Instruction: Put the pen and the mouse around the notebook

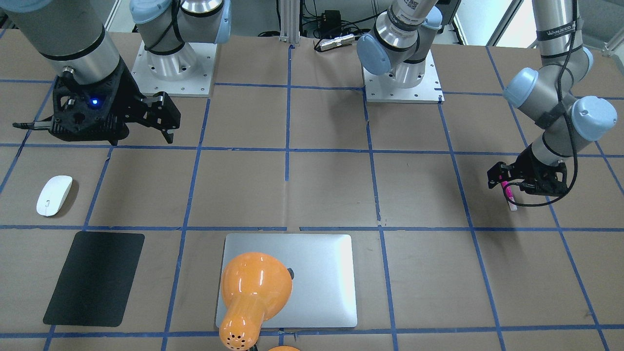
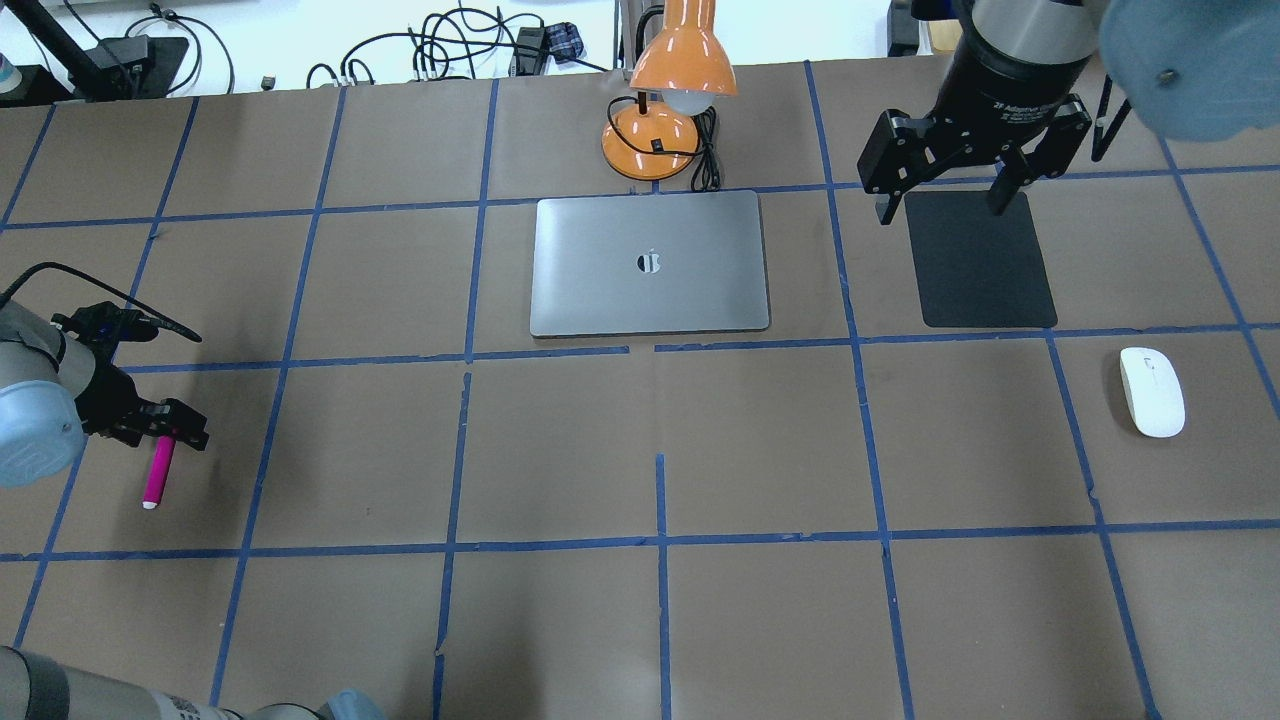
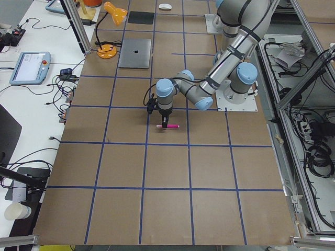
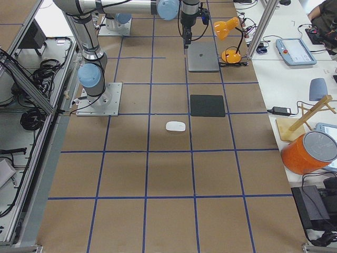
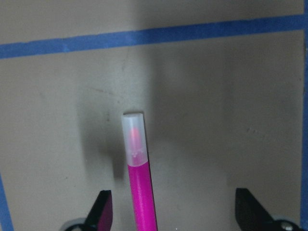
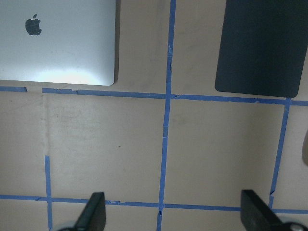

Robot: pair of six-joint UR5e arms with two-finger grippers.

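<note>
The pink pen (image 5: 143, 197) is near one finger of the robot's left gripper, so that gripper should rise clear and come down centred over the pen's body before it closes.
The pink pen (image 2: 158, 472) (image 5: 139, 183) lies flat on the table on the robot's far left, its pale cap pointing away from the wrist. My left gripper (image 2: 170, 432) (image 5: 175, 211) is down over the pen's middle and open; the pen lies between the fingers, closer to one. The white mouse (image 2: 1152, 391) (image 1: 54, 195) rests alone on the far right. The silver notebook (image 2: 650, 262) (image 6: 57, 41) lies closed at the table's far middle. My right gripper (image 2: 942, 208) (image 6: 173, 214) hangs open and empty, high above the table between notebook and mat.
A thin black mat (image 2: 980, 262) lies right of the notebook, beyond the mouse. An orange desk lamp (image 2: 665, 100) stands just behind the notebook and covers part of it in the front-facing view. Blue tape lines grid the brown tabletop.
</note>
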